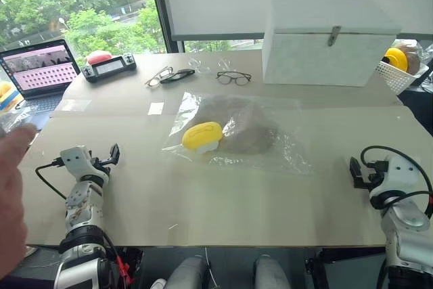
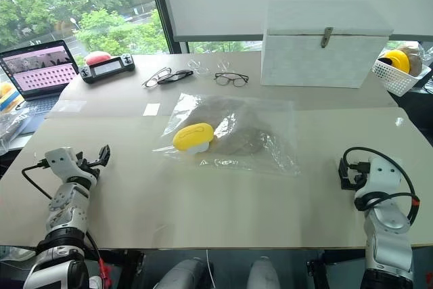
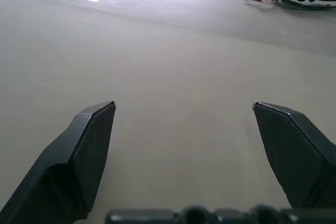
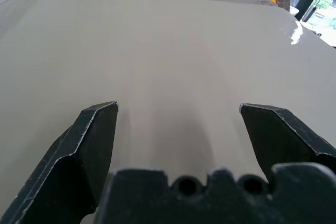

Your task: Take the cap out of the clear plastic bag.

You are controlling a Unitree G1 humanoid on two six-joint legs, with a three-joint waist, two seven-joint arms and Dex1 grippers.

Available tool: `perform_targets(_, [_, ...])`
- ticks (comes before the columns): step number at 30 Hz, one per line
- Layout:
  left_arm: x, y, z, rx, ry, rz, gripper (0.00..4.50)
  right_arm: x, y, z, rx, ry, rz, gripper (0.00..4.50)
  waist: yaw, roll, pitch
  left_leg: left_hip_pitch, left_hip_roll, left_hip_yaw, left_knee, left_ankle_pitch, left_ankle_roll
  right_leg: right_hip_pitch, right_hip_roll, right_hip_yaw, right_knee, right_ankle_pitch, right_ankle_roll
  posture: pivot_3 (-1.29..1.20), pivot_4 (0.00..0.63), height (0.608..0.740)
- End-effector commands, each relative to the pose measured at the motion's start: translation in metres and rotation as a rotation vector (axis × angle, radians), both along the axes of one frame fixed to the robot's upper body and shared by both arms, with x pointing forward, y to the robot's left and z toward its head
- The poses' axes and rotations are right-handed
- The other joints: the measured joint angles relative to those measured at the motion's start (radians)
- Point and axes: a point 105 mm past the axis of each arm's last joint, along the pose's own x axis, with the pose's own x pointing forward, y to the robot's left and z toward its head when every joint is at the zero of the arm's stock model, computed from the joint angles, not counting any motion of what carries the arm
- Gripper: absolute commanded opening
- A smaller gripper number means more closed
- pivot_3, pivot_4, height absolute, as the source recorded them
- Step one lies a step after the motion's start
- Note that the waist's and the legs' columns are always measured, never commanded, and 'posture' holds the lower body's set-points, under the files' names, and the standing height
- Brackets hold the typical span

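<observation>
The yellow oval object (image 1: 202, 136) lies over the clear plastic bag's shiny creases (image 1: 222, 160), so the object will come away and leave the bag lying when I pick it up.
The clear plastic bag (image 1: 287, 157) lies flat and crinkled in the middle of the beige table. Inside it sits the tan fabric cap (image 1: 245, 126), with a small yellow oval object (image 1: 201, 136) against the cap's left side. My left gripper (image 1: 108, 157) rests low over the table near the front left, well short of the bag, and is open with nothing between its fingers (image 3: 94, 129). My right gripper (image 1: 356, 172) hovers at the front right, also apart from the bag, open and empty, its fingers (image 4: 97, 129) spread over bare tabletop.
A white box with a metal latch (image 1: 328, 42) stands behind the bag. Several pairs of glasses (image 1: 233, 77) and a game controller (image 1: 108, 67) lie at the back, a laptop (image 1: 40, 69) at far left, a white basket (image 1: 399, 72) at far right. A person's hand (image 1: 10, 194) reaches in at left.
</observation>
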Motion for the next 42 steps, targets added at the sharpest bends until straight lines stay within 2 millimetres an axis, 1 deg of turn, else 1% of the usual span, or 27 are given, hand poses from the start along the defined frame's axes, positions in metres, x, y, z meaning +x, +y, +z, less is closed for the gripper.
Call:
perform_targets(1, [-0.002,-0.006,-0.015,-0.001,0.064,-0.035,4.5,-0.002,-0.004,0.021,-0.039,-0.072,-0.011,4.45,0.0,0.0,0.0,0.0,0.0,0.0,0.0,0.0,0.0,0.0,0.0,0.0,0.0,0.0,0.0,0.0,0.15,0.74])
perform_targets(4, [0.011,-0.025,0.005,0.024,0.032,-0.177,4.5,0.002,-0.001,0.045,-0.067,-0.113,0.016,4.45,0.002,0.0,0.0,-0.001,0.0,0.0,0.0,0.0,0.0,0.0,0.0,0.0,0.0,0.0,0.0,0.0,0.15,0.74])
perform_targets(6, [0.017,-0.037,0.022,0.043,0.005,-0.287,4.5,0.006,0.01,0.062,-0.043,-0.14,0.089,4.45,0.004,0.001,0.0,-0.002,-0.001,0.0,0.001,0.0,0.0,-0.001,0.0,0.0,0.0,0.0,0.0,0.0,0.15,0.74])
perform_targets(7, [0.018,-0.044,0.031,0.074,-0.005,-0.353,4.5,0.008,0.02,0.071,-0.009,-0.151,0.157,4.45,0.004,-0.001,0.001,-0.003,-0.001,0.0,0.001,0.0,0.0,-0.001,0.0,0.0,0.0,0.0,0.0,0.0,0.15,0.74])
perform_targets(8, [0.019,-0.051,0.039,0.112,-0.013,-0.416,4.5,0.009,0.034,0.079,0.034,-0.161,0.242,4.45,0.005,-0.006,0.004,-0.004,-0.001,0.0,0.001,0.0,0.001,-0.002,0.0,0.0,0.0,0.0,0.0,0.0,0.15,0.74])
perform_targets(10, [0.016,-0.07,0.059,0.157,-0.022,-0.582,4.5,0.008,0.087,0.111,0.177,-0.198,0.535,4.45,0.002,-0.016,0.01,-0.007,0.0,-0.001,0.002,0.001,0.001,-0.004,0.002,0.0,-0.001,0.001,0.0,0.0,0.15,0.74])
perform_targets(11, [0.011,-0.083,0.069,0.203,-0.02,-0.692,4.5,-0.001,0.118,0.124,0.181,-0.175,0.713,4.45,-0.002,-0.018,0.012,-0.01,0.0,-0.001,0.003,0.0,0.001,-0.006,0.003,0.0,-0.002,0.002,-0.001,0.0,0.15,0.74])
perform_targets(12, [0.006,-0.092,0.074,0.233,-0.013,-0.766,4.5,-0.009,0.136,0.13,0.175,-0.145,0.825,4.45,-0.006,-0.02,0.013,-0.013,0.0,-0.002,0.003,0.001,0.001,-0.01,0.003,0.0,-0.002,0.003,-0.003,0.0,0.15,0.74])
perform_targets(13, [0.0,-0.1,0.081,0.277,-0.011,-0.847,4.5,-0.022,0.157,0.135,0.175,-0.107,0.961,4.45,-0.008,-0.02,0.013,-0.019,0.001,-0.002,0.004,0.0,0.001,-0.016,0.004,0.001,-0.002,0.004,-0.005,0.0,0.15,0.74])
perform_targets(14, [-0.005,-0.105,0.084,0.304,-0.008,-0.899,4.5,-0.031,0.17,0.137,0.177,-0.077,1.047,4.45,-0.008,-0.021,0.014,-0.022,0.0,-0.002,0.004,0.0,0.001,-0.019,0.004,0.001,-0.002,0.008,-0.012,0.0,0.15,0.74])
perform_targets(15, [-0.01,-0.11,0.096,0.309,0.0,-0.974,4.5,-0.056,0.194,0.14,0.158,-0.026,1.239,4.45,-0.008,-0.021,0.014,-0.022,0.0,-0.002,0.004,-0.001,0.001,-0.019,0.004,0.001,-0.002,0.01,-0.015,0.0,0.15,0.74])
perform_targets(16, [-0.015,-0.113,0.104,0.309,0.008,-1.028,4.5,-0.075,0.209,0.141,0.146,0.022,1.373,4.45,-0.007,-0.022,0.014,-0.022,0.0,-0.002,0.003,-0.001,0.002,-0.019,0.004,0.001,-0.003,0.011,-0.016,0.0,0.15,0.74])
perform_targets(18, [-0.021,-0.118,0.116,0.31,0.025,-1.106,4.5,-0.097,0.223,0.14,0.126,0.088,1.517,4.45,-0.005,-0.022,0.014,-0.024,0.0,-0.002,0.002,-0.003,0.003,-0.022,0.004,0.001,-0.005,0.01,-0.016,0.0,0.15,0.74])
perform_targets(20, [-0.025,-0.124,0.126,0.337,0.044,-1.175,4.5,-0.099,0.23,0.138,0.094,0.122,1.544,4.45,-0.003,-0.024,0.016,-0.025,0.0,-0.001,0.004,-0.005,0.006,-0.021,0.003,0.001,-0.006,0.01,-0.016,0.0,0.15,0.74])
perform_targets(22, [-0.025,-0.128,0.13,0.354,0.057,-1.208,4.5,-0.097,0.233,0.137,0.082,0.132,1.548,4.45,-0.001,-0.028,0.018,-0.025,-0.001,-0.001,0.006,-0.006,0.007,-0.019,0.003,0.001,-0.008,0.01,-0.016,0.0,0.15,0.74])
perform_targets(26, [-0.016,-0.145,0.142,0.399,0.014,-1.239,4.5,-0.095,0.236,0.132,0.074,0.14,1.535,4.45,0.005,-0.031,0.02,-0.025,-0.001,-0.001,0.009,-0.005,0.007,-0.018,0.003,0.001,-0.009,0.012,-0.012,0.0,0.15,0.74])
perform_targets(28, [-0.014,-0.152,0.14,0.418,0.019,-1.255,4.5,-0.093,0.236,0.13,0.074,0.147,1.523,4.45,0.011,-0.031,0.021,-0.025,0.0,-0.001,0.011,-0.005,0.006,-0.018,0.003,0.001,-0.007,0.011,-0.01,0.0,0.15,0.74])
perform_targets(29, [-0.01,-0.158,0.139,0.415,0.015,-1.267,4.5,-0.093,0.236,0.128,0.075,0.153,1.516,4.45,0.013,-0.031,0.021,-0.025,0.0,-0.001,0.011,-0.005,0.006,-0.018,0.003,0.001,-0.007,0.01,-0.01,0.0,0.15,0.74])
perform_targets(32, [0.008,-0.182,0.132,0.432,-0.002,-1.283,4.5,-0.094,0.236,0.125,0.077,0.16,1.504,4.45,0.022,-0.032,0.021,-0.025,-0.001,0.0,0.012,-0.005,0.006,-0.018,0.003,0.002,-0.006,0.012,-0.013,0.0,0.15,0.74])
perform_targets(36, [0.023,-0.199,0.129,0.414,-0.013,-1.305,4.5,-0.095,0.237,0.124,0.081,0.155,1.493,4.45,0.024,-0.034,0.022,-0.026,-0.001,0.0,0.015,-0.005,0.006,-0.017,0.003,0.002,-0.006,0.014,-0.014,0.0,0.15,0.74])
perform_targets(37, [0.029,-0.207,0.124,0.422,-0.005,-1.313,4.5,-0.095,0.237,0.124,0.082,0.152,1.486,4.45,0.024,-0.035,0.023,-0.027,-0.001,0.0,0.016,-0.005,0.006,-0.018,0.003,0.002,-0.006,0.014,-0.014,0.0,0.15,0.74])
perform_targets(39, [0.042,-0.221,0.109,0.456,0.033,-1.303,4.5,-0.097,0.237,0.124,0.086,0.145,1.471,4.45,0.025,-0.036,0.023,-0.027,-0.002,0.0,0.016,-0.005,0.007,-0.018,0.003,0.002,-0.006,0.014,-0.014,0.0,0.15,0.74])
perform_targets(40, [0.047,-0.225,0.101,0.483,0.06,-1.299,4.5,-0.097,0.237,0.124,0.086,0.143,1.465,4.45,0.026,-0.036,0.023,-0.027,-0.002,0.0,0.017,-0.005,0.007,-0.017,0.003,0.001,-0.006,0.015,-0.014,0.0,0.15,0.74])
perform_targets(42, [0.05,-0.228,0.094,0.519,0.079,-1.306,4.5,-0.098,0.237,0.125,0.088,0.138,1.458,4.45,0.023,-0.037,0.024,-0.027,-0.002,0.0,0.017,-0.005,0.007,-0.017,0.003,0.001,-0.006,0.015,-0.014,0.0,0.15,0.74])
